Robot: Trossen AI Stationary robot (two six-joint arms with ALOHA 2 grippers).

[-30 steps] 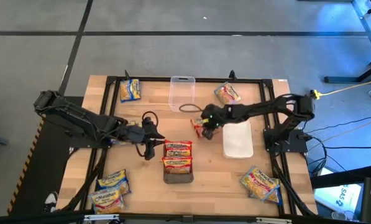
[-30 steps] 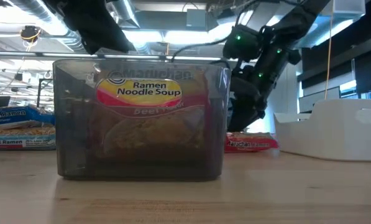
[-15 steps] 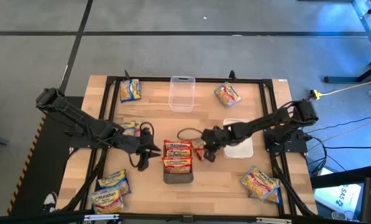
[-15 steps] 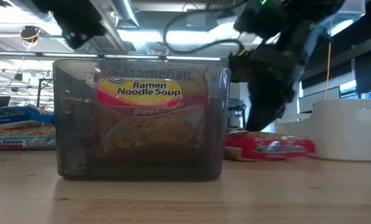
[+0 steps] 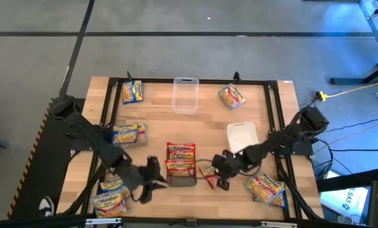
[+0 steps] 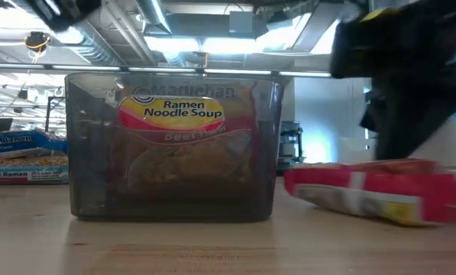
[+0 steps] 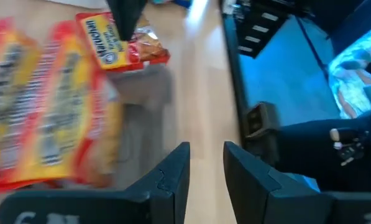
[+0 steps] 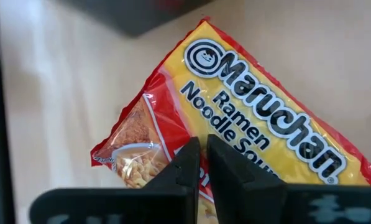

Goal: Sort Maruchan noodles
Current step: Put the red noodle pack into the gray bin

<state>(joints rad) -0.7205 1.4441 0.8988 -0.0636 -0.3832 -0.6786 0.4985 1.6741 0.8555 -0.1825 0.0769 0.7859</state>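
The robot's right hand should pull the red packet [image 5: 209, 172] to the table's near edge [image 5: 220, 215] and pinch it across its sides there, because the packet lies flat beside the grey container.
My right gripper [image 5: 218, 180] is shut on a red Maruchan packet [image 5: 208, 175], just right of the grey container [image 5: 182, 182] near the table's front edge. Two red packets [image 5: 181, 158] stand in that container, one behind the other. In the low view the held packet [image 6: 373, 192] hangs tilted, low over the wood; I cannot tell whether it touches. My left gripper [image 5: 152, 183] is open just left of the grey container, with nothing between its fingers [image 7: 173, 177]. My right gripper pinches the red packet between its two fingers, on the red-printed part near one edge [image 8: 173, 140]. The fingers slant down onto it from the table's right side. The packet hangs tilted below them, low over the table.
Blue packets lie at the far left [image 5: 132, 92], mid left [image 5: 126, 133] and near left [image 5: 111, 195]. A pinkish packet [image 5: 232, 95] lies at the far right and more packets [image 5: 265, 187] at the near right. A clear container [image 5: 185, 95] and a white container [image 5: 242, 137] stand behind.
My right gripper has swung toward the table's near edge with the red packet, from beside the white container to the right of the grey container. My left gripper has also gone toward the near edge, ending left of the grey container.
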